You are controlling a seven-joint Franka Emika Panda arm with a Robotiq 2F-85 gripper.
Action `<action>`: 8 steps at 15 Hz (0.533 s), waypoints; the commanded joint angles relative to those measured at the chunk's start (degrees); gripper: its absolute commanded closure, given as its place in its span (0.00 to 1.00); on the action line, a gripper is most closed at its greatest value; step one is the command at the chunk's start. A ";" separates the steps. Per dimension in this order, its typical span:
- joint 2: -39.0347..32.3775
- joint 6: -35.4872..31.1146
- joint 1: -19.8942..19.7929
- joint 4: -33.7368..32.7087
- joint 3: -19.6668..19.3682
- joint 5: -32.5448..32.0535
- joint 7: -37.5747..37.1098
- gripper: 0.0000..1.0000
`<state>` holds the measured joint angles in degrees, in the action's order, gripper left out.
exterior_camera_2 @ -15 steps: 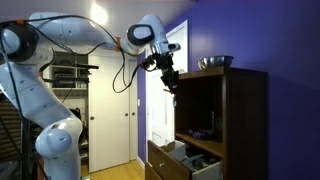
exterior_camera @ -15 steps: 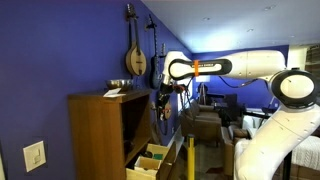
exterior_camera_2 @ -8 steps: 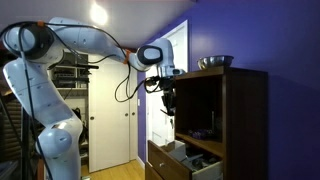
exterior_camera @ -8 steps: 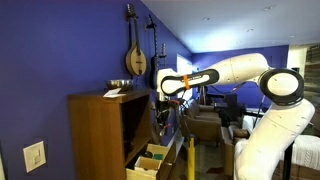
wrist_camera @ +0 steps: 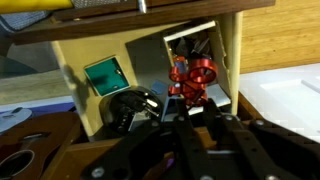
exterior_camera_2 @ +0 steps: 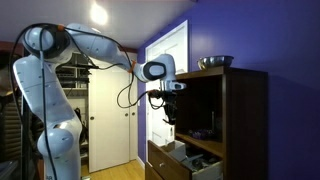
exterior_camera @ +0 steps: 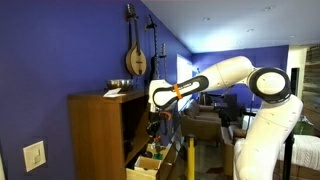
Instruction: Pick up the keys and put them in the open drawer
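The keys (wrist_camera: pixel 197 75) hang within the outline of the open drawer's compartment (wrist_camera: pixel 190 46), so the robot's gripper should keep going down until they dangle close above the compartment, then let go.
The open drawer (exterior_camera: pixel 148 160) is a pale wood box with dividers, pulled out at the bottom of the brown cabinet (exterior_camera: pixel 95 130); it also shows in an exterior view (exterior_camera_2: pixel 172 157). My gripper (exterior_camera: pixel 155 124) hangs in front of the cabinet above the drawer, as the exterior view (exterior_camera_2: pixel 168 113) also shows. In the wrist view my gripper (wrist_camera: pixel 192 108) points down at the drawer's wall (wrist_camera: pixel 232 55), its fingers close together on the keys (wrist_camera: pixel 192 78), a red-and-metal bunch dangling over a compartment.
The drawer holds a green item (wrist_camera: pixel 103 75) and a black object (wrist_camera: pixel 135 105). A metal bowl (exterior_camera_2: pixel 213 62) stands on the cabinet top. A mandolin (exterior_camera: pixel 136 55) hangs on the blue wall. Furniture (exterior_camera: pixel 205 125) stands behind the arm.
My gripper has come down from near the cabinet's top to the level of its open shelf, closer to the drawer, still holding the keys.
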<state>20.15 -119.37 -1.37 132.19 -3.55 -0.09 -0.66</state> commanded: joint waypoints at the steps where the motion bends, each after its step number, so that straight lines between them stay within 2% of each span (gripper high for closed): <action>1: -5.14 -3.75 1.28 -0.09 1.41 3.46 -0.74 0.94; 8: -10.66 -9.14 1.50 0.84 1.24 7.39 1.65 0.94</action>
<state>11.18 -126.55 -0.06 133.03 -2.17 4.49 -0.76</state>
